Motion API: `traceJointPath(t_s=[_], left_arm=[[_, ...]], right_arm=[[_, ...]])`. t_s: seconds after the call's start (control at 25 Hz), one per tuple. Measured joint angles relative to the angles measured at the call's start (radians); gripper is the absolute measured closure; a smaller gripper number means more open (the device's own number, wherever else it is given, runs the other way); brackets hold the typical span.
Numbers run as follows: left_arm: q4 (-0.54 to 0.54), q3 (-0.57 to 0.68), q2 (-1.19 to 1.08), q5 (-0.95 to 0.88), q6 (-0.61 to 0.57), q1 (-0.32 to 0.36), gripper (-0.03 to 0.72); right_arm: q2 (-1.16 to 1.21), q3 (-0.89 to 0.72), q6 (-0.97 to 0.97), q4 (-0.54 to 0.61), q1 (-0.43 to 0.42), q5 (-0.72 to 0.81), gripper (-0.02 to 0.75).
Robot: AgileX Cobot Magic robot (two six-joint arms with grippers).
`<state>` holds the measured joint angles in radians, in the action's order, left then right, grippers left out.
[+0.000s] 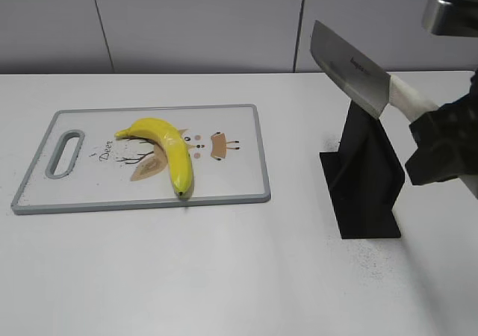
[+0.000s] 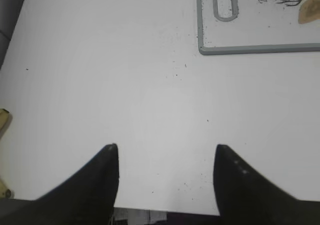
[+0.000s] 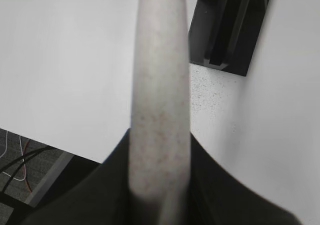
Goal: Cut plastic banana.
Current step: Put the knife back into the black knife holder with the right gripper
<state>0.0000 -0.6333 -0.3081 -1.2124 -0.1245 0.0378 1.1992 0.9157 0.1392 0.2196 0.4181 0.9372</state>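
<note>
The cleaver's blade (image 1: 351,68) sits at an angle across the black knife stand's slot (image 1: 376,132). My right gripper should move to the right and line the blade up with the slot before it lowers the blade in.
A yellow plastic banana (image 1: 166,149) lies on a white cutting board (image 1: 239,183) with a grey rim, left of centre. My right gripper (image 1: 433,138) is shut on the white handle (image 3: 160,85) of a cleaver and holds its steel blade (image 1: 349,67) tilted in the air above a black knife stand (image 1: 364,175). My left gripper (image 2: 166,152) is open and empty over bare table, near the board's handle-hole corner (image 2: 225,7). The left gripper does not show in the exterior view.
The black knife stand also shows in the right wrist view (image 3: 227,27). The table's front edge (image 3: 65,152) runs near the right gripper, with cables on the floor beyond it. A grey wall stands behind the table.
</note>
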Motion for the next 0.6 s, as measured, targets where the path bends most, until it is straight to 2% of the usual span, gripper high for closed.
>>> traceJointPath(t_s=[0.36, 0.6], left_arm=[[0.000, 0.093, 0.283, -0.002, 0.002, 0.000, 0.111], [-0.006, 0.116, 0.314, 0.070, 0.003, 0.000, 0.111]], right_arm=[[-0.150, -0.151, 0.085, 0.000, 0.000, -0.042, 0.542], [-0.270, -0.256, 0.141, 0.000, 0.000, -0.075, 0.542]])
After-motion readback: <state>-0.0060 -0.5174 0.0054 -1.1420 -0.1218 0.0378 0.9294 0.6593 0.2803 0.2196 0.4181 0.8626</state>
